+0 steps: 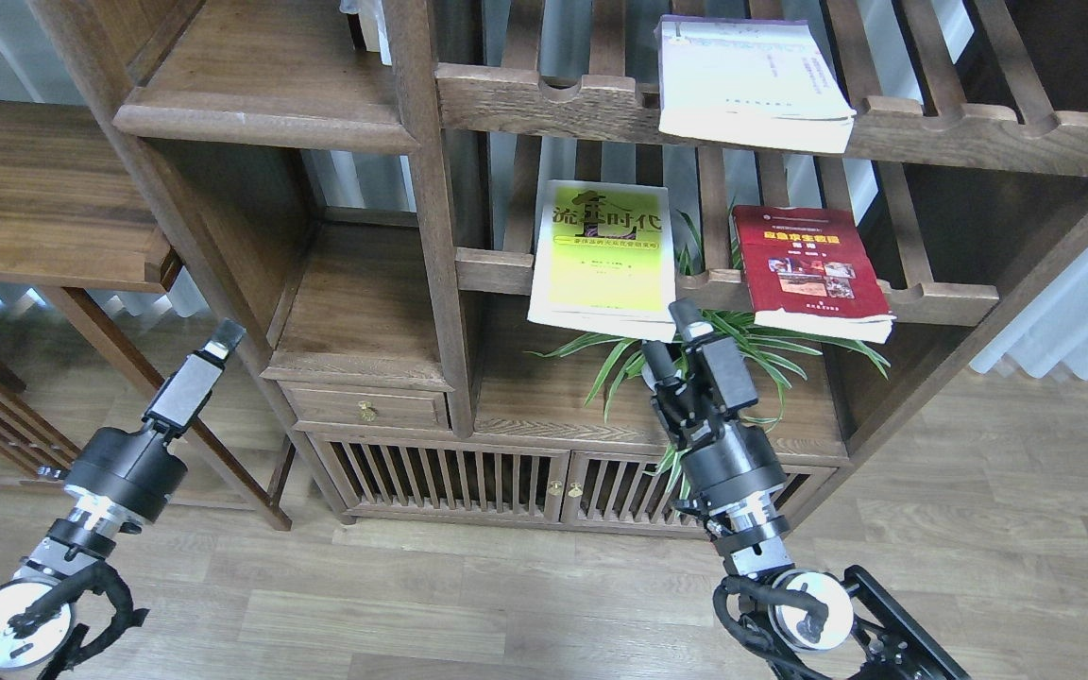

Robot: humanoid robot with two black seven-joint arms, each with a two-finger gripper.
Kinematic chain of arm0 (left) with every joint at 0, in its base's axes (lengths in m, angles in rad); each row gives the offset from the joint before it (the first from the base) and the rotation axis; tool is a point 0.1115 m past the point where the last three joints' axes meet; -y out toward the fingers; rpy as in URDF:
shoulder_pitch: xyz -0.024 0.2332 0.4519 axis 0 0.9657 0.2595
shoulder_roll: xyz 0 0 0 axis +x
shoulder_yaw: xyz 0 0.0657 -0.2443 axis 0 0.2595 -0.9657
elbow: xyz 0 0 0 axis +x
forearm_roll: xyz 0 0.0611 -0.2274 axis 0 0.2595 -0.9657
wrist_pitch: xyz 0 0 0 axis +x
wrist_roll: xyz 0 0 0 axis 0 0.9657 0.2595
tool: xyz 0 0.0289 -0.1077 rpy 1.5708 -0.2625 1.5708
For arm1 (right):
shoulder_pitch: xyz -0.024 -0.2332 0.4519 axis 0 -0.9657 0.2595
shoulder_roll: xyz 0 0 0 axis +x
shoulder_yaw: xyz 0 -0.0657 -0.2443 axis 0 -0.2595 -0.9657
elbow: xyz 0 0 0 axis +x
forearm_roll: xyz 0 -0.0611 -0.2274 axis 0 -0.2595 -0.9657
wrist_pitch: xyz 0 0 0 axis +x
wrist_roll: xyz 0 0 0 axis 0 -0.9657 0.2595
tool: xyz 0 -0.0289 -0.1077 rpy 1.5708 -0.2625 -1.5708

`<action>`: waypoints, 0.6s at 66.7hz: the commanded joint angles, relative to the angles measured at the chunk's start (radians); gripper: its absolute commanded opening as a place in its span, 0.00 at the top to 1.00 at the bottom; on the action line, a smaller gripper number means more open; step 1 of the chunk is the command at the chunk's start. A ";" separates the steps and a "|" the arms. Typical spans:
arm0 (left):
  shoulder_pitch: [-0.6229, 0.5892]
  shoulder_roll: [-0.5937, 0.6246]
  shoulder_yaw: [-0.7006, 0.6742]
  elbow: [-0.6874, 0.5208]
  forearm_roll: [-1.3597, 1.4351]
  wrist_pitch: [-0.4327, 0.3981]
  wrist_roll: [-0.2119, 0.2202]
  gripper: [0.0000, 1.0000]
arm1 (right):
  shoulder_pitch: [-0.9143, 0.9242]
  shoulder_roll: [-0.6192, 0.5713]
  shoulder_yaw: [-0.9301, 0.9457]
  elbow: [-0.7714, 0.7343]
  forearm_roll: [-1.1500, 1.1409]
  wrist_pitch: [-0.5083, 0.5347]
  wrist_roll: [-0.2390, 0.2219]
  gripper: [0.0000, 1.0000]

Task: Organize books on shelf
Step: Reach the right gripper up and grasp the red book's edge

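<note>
My gripper is about to lift the dark red book (812,266), and green leaves (736,244) peek out beside the book. I should expect more spider plant hidden behind it.
The yellow-green book (603,260) lies flat on the lower slatted rack and overhangs its front rail. The dark red book (808,269) lies on the same rack to the right. The white book (747,80) lies on the upper slatted rack. The solid shelf board (261,90) with a rounded front edge is at the upper left and bears no book. My right gripper (671,338) is open and empty, just below the yellow-green book's front right corner. My left gripper (223,336) is low at the left, seen edge-on, away from the books.
A potted spider plant (742,354) stands right behind my right gripper on the lower board. A drawer with a brass knob (365,408) sits below the left compartment. A wooden side table (34,189) stands at the far left. Slatted cabinet doors (468,482) lie below.
</note>
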 commanded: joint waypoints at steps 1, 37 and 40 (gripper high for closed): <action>0.005 0.001 -0.024 0.000 -0.002 0.000 0.000 0.00 | -0.018 0.000 0.010 -0.068 0.001 -0.002 0.005 0.00; 0.003 0.000 -0.026 0.000 -0.002 0.000 0.002 0.00 | 0.115 0.000 0.149 -0.266 0.102 -0.064 0.005 0.01; 0.003 0.001 -0.026 0.000 -0.002 0.000 0.002 0.00 | 0.120 0.000 0.156 -0.266 0.102 -0.064 0.007 0.01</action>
